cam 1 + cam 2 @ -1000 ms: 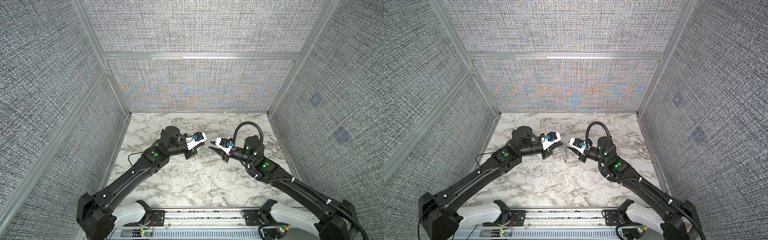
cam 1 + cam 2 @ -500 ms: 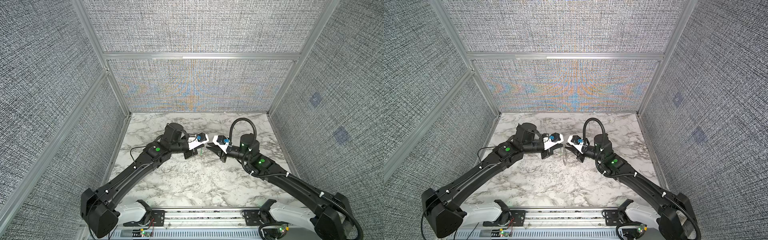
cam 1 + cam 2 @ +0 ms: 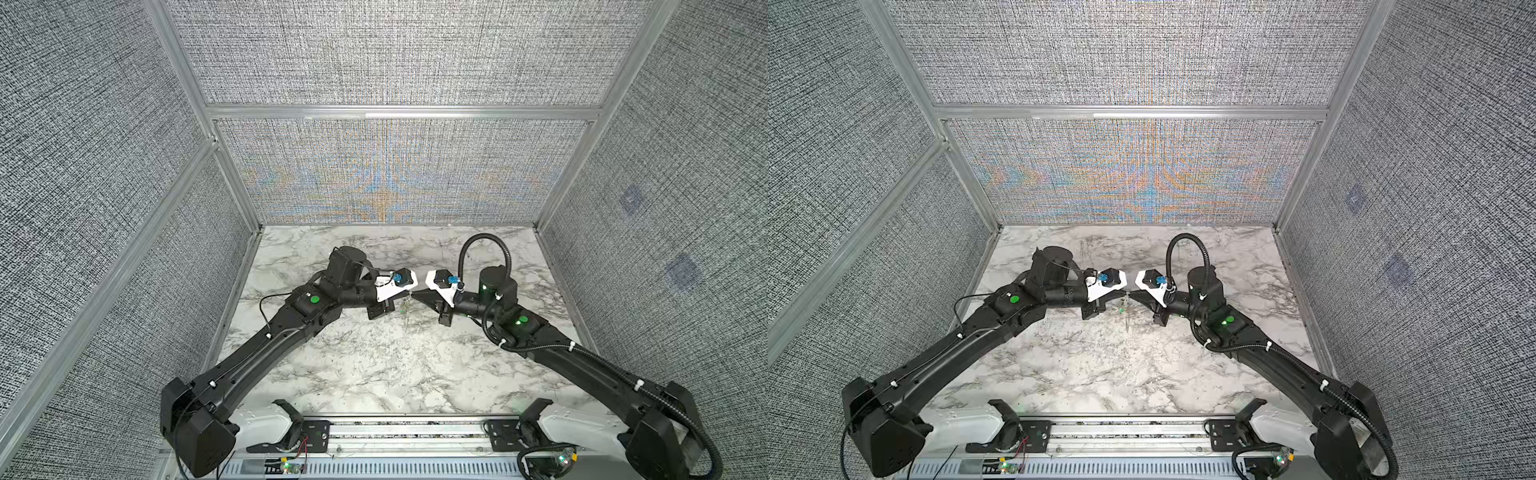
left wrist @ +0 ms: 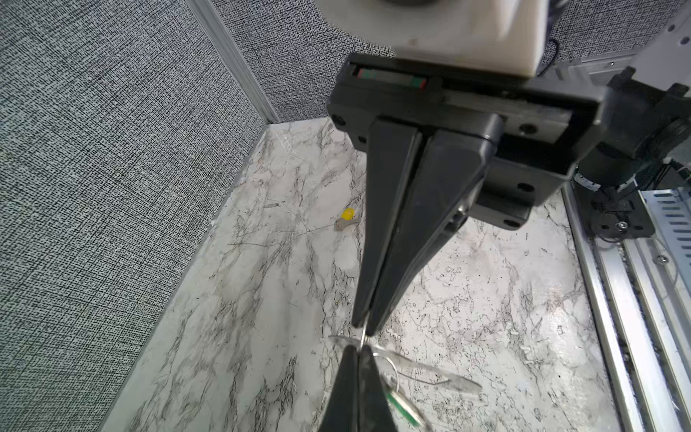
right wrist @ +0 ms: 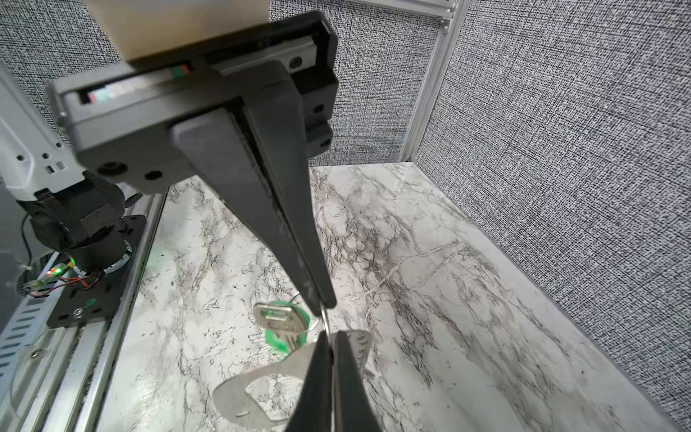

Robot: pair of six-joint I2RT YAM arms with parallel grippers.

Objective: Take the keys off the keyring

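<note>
Next, I let go with my left gripper and take the key with the green tag (image 5: 282, 321) that hangs below, because both my grippers are pinching the same wire loop (image 5: 326, 319).
My two grippers meet tip to tip above the middle of the marble table. The left gripper (image 4: 364, 330) (image 3: 404, 297) is shut on a thin wire loop (image 4: 363, 339) of the keyring. The right gripper (image 5: 324, 303) (image 3: 414, 295) is shut on the same loop, close against it. The keyring's flat grey holder (image 5: 254, 389) (image 4: 430, 370) hangs below the tips. A key with a green tag (image 5: 280, 323) (image 4: 402, 406) dangles from the loop beside the holder. In both top views this bundle (image 3: 1123, 309) is only a small glint. A second key with a yellow tag (image 4: 347, 218) lies loose on the table.
Grey fabric walls with aluminium posts (image 3: 232, 174) close in the table on three sides. A metal rail with brackets (image 3: 407, 432) runs along the front edge, between the two arm bases. A looped black cable (image 3: 484, 253) rises over the right wrist.
Both arms moved inward until the fingertips met. The right gripper, apart and slightly open a second ago, has shut on the keyring's wire loop. The left stayed shut.
</note>
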